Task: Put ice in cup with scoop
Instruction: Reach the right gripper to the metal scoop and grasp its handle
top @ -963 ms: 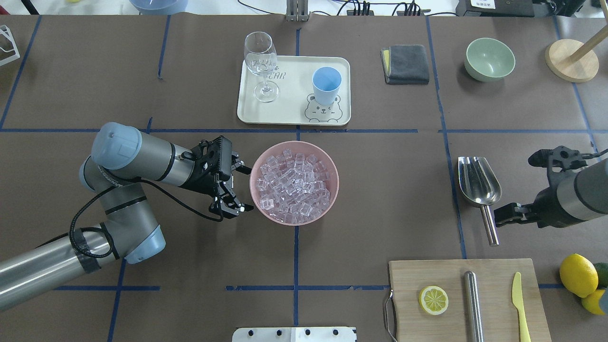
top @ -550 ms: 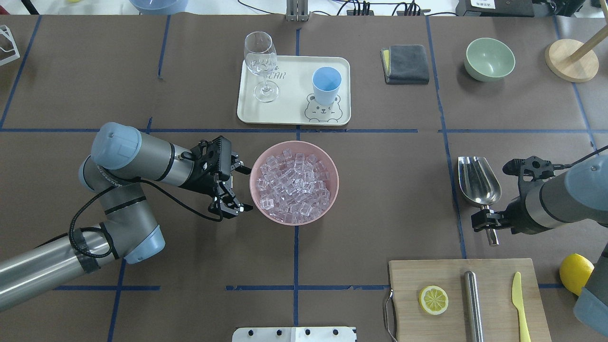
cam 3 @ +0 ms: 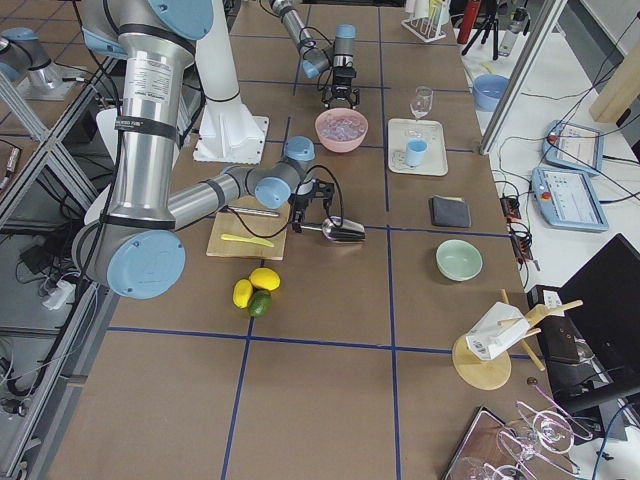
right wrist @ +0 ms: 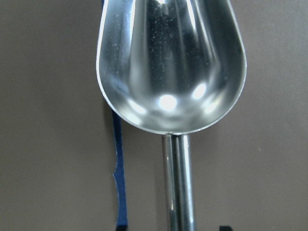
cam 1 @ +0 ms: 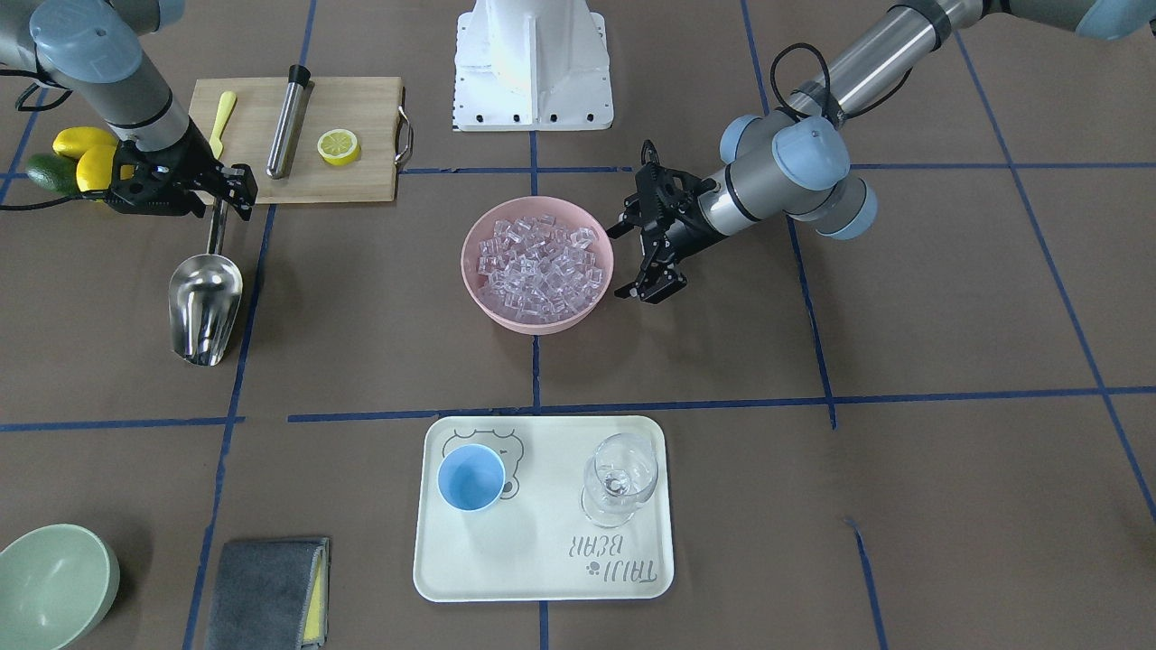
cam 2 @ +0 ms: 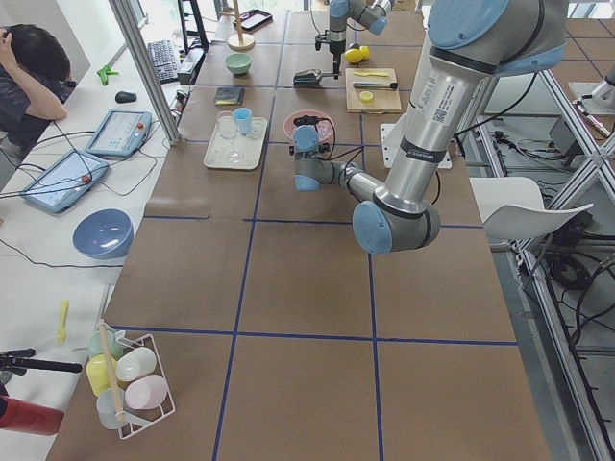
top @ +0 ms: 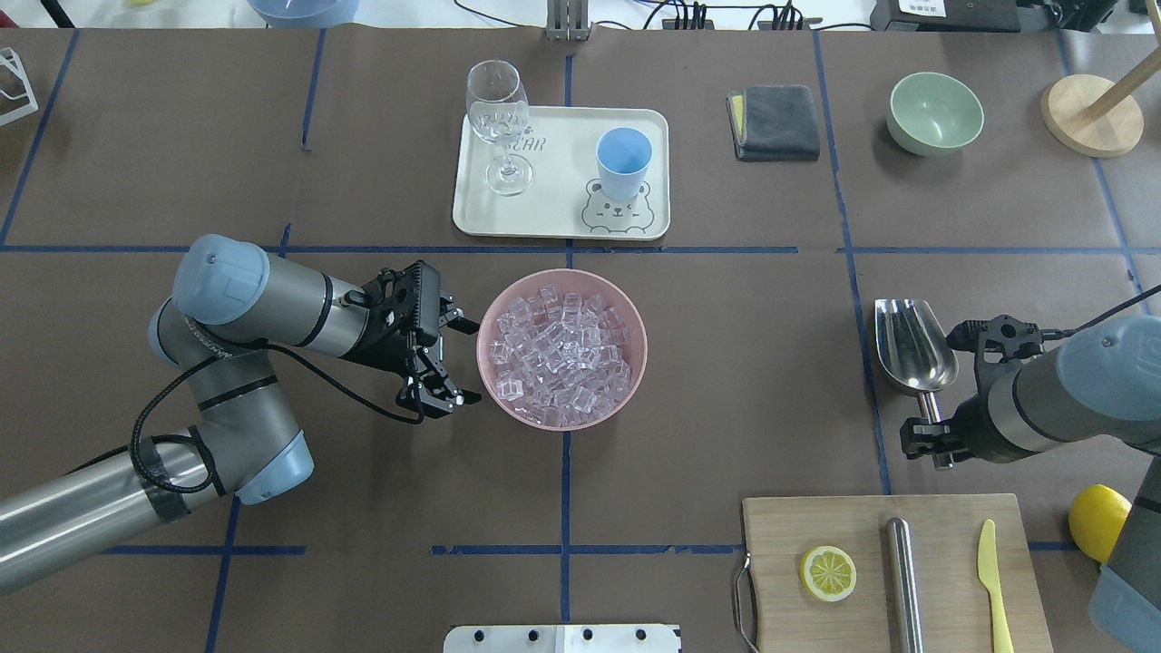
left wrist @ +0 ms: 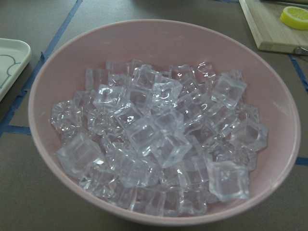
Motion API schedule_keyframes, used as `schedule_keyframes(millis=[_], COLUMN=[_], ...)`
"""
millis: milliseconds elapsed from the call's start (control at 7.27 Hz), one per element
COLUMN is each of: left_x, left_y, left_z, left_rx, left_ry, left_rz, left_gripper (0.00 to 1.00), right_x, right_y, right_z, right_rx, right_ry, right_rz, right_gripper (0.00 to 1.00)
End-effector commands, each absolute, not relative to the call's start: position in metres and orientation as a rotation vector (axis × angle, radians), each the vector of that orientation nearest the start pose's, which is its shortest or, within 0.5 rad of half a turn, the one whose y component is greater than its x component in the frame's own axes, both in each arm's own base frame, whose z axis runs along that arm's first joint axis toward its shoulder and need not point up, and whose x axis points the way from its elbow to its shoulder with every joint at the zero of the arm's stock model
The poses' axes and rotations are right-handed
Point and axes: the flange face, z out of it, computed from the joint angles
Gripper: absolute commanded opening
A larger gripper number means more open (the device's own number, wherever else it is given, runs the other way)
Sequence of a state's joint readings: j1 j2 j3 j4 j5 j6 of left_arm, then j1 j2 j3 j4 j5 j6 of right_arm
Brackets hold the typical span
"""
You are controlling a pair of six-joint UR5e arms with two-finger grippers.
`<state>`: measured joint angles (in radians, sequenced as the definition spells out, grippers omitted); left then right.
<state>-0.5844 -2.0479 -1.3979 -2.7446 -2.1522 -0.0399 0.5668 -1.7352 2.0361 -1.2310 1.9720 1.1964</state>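
The steel scoop's open edge [cam 1: 200, 356] will let the ice slide out freely when the robot pours, because the ice lies in loose, separate cubes [cam 1: 539, 269].
The steel scoop [top: 914, 346] lies on the table at the right, trough away from the robot, and fills the right wrist view [right wrist: 171, 67]. My right gripper [top: 930, 440] is low over its rod handle, fingers open astride it; it also shows in the front view [cam 1: 221, 199]. The ice [top: 560, 358] fills a pink bowl [top: 490, 313] at the table's middle and shows close in the left wrist view [left wrist: 159, 139]. My left gripper [top: 467, 361] is open and empty just left of the bowl. The light-blue cup [top: 624, 161] stands upright on a cream tray [top: 553, 218].
A wine glass [top: 499, 122] shares the tray. A cutting board [top: 943, 626] with a lemon slice, steel cylinder and yellow knife lies just in front of the scoop handle. Lemons [top: 1097, 521], a grey cloth [top: 775, 122] and a green bowl [top: 934, 113] are at the right.
My right arm has swung left and its gripper has come down astride the scoop's handle. The left arm, bowl and cup have not moved.
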Motion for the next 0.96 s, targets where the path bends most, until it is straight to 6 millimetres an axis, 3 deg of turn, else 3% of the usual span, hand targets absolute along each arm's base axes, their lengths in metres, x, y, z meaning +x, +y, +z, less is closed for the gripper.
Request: schedule_keyframes(millis=[0, 275, 688, 826], left_x=[0.508, 0.508, 0.508, 0.508], left_y=[-0.43, -0.43, -0.43, -0.43], left_z=[0.332, 0.332, 0.333, 0.333], left_rx=[1.087, 1.089, 1.087, 1.087], left_ry=[1.19, 1.191, 1.19, 1.19], left_rz=[1.174, 1.175, 1.174, 1.174], left_gripper=[1.0, 1.0, 1.0, 1.0], right_x=[-0.327, -0.322, -0.287, -0.286], right_y=[-0.307, -0.31, -0.32, -0.32], right_z=[0.482, 0.479, 0.433, 0.419], right_rx=[-0.067, -0.058, -0.03, -0.023], right_ry=[-0.731, -0.736, -0.742, -0.73], right_rz=[0.026, 0.029, 0.085, 0.057], right_gripper=[0.0, 0.0, 0.0, 0.0])
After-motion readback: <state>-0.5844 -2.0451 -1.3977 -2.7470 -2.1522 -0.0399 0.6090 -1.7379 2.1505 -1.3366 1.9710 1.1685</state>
